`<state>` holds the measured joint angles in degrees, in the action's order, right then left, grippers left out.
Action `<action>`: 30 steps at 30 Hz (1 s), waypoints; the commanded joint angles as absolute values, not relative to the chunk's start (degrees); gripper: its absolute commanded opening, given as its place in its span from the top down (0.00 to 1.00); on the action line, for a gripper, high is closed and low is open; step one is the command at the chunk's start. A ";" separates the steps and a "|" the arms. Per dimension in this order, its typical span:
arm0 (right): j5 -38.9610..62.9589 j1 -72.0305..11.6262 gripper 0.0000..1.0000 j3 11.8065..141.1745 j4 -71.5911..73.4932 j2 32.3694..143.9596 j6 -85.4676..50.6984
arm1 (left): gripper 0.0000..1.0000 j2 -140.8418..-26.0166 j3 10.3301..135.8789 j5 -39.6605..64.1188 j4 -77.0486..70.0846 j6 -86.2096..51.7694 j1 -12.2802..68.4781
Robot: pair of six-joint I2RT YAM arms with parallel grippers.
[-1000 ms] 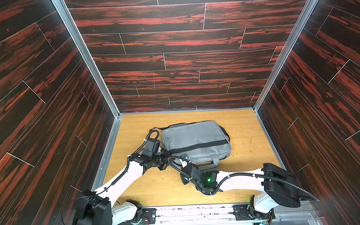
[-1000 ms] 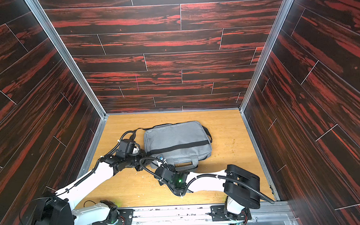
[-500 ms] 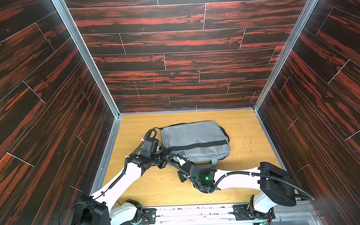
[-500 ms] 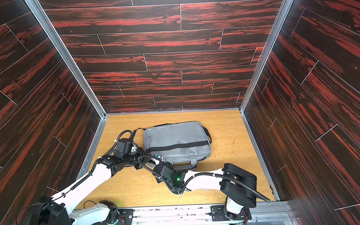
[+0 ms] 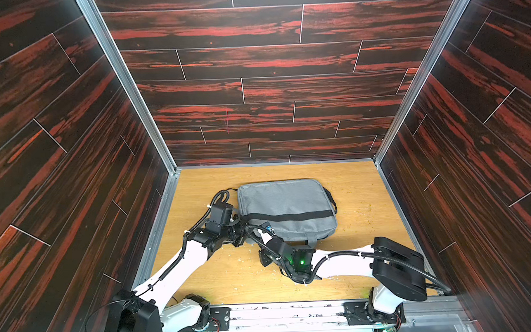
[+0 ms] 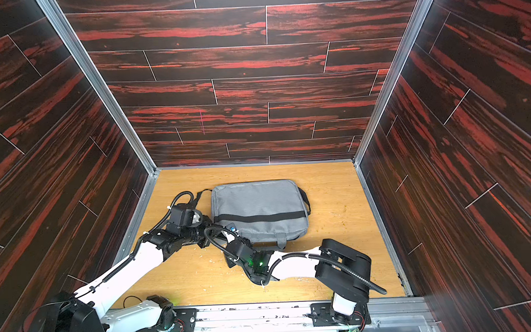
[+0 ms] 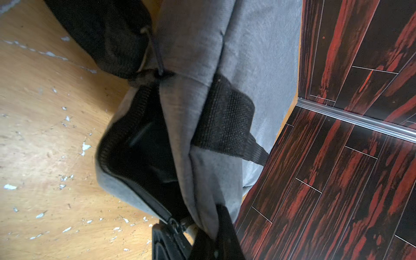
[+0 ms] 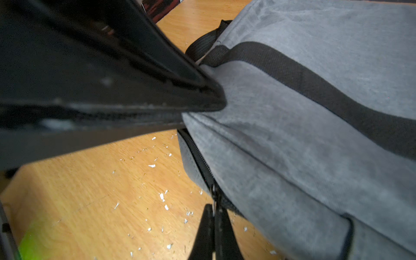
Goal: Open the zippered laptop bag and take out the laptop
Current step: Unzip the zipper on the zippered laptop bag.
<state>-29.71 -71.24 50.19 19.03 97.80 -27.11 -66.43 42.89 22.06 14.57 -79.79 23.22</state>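
My right gripper slants to the bag's front edge (image 8: 264, 216) with just its tips on the zip pull (image 8: 214, 195), so it should open and retake the zip pull more squarely.
The grey zippered laptop bag (image 5: 285, 207) (image 6: 259, 209) lies flat on the wooden floor in both top views, its black band running across it. My left gripper (image 5: 245, 232) (image 7: 211, 229) is at the bag's near left corner, shut on a fold of the grey top fabric. In the left wrist view the zip (image 7: 126, 117) gapes at that corner over a dark inside. My right gripper (image 5: 260, 233) (image 8: 215, 209) sits right beside it on the front edge, shut on the zip pull (image 8: 214, 195). The laptop is hidden.
Dark red-streaked walls (image 5: 76, 179) close in the floor (image 5: 231, 280) on the left, back and right. A metal rail (image 5: 293, 311) runs along the near edge. The bag's black shoulder strap (image 5: 332, 198) loops out at its right side, and grey handles (image 5: 309, 238) hang off the front edge.
My right gripper has slid a little to the left along the bag's front edge with the zip pull. The left gripper keeps its hold and has barely moved.
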 commanded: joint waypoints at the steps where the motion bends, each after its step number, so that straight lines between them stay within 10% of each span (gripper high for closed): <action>1: -24.25 -71.66 1.00 52.97 28.02 100.52 -25.96 | 1.00 -63.73 42.93 25.59 9.10 -80.95 24.61; 30: -35.52 -70.77 1.00 47.88 3.70 93.52 -32.66 | 1.00 -66.53 44.28 24.97 16.86 -69.52 17.69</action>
<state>-29.87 -71.50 49.52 13.02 95.46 -29.98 -66.96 42.52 25.87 18.85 -71.00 19.59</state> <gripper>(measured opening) 0.046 0.057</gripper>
